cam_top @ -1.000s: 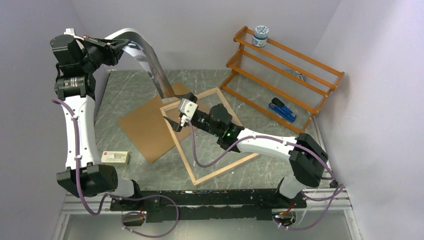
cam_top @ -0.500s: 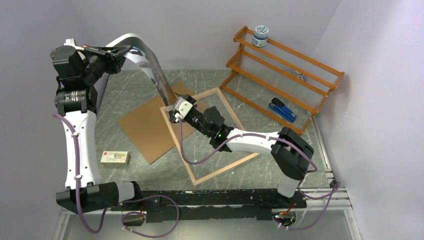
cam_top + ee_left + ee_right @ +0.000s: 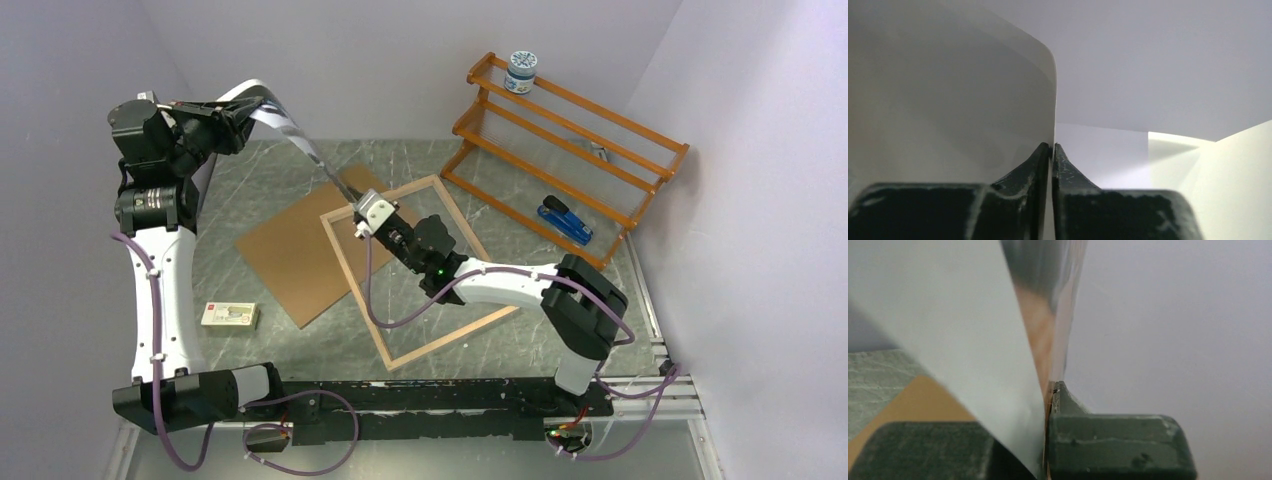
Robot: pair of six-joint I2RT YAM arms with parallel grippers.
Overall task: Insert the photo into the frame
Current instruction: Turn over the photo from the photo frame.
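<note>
My left gripper is holding the photo's upper end (image 3: 256,92) far away from the frame, so it should let go before my right gripper lays the photo over the frame (image 3: 415,295).
The photo (image 3: 290,125) hangs in the air as a long strip stretched between both grippers, white back up in the left wrist view (image 3: 948,90). My left gripper (image 3: 240,105) is raised at the far left, shut on the photo's upper end (image 3: 1052,146). My right gripper (image 3: 355,203) is shut on the photo's lower end (image 3: 1048,390), just above the far left corner of the frame (image 3: 357,290). The photo (image 3: 973,340) covers the right gripper's left finger. The frame lies flat on the table, wood rim up.
A brown hardboard panel (image 3: 290,260) lies left of the frame, partly under it. An orange wooden rack (image 3: 570,130) stands at the back right with a jar (image 3: 521,70) on top and a blue stapler (image 3: 565,220) below. A small box (image 3: 230,314) lies near left.
The right gripper has moved to the photo's lower end and shut on it. The photo's high arch has flattened into a straighter strip. The left gripper has shifted slightly.
</note>
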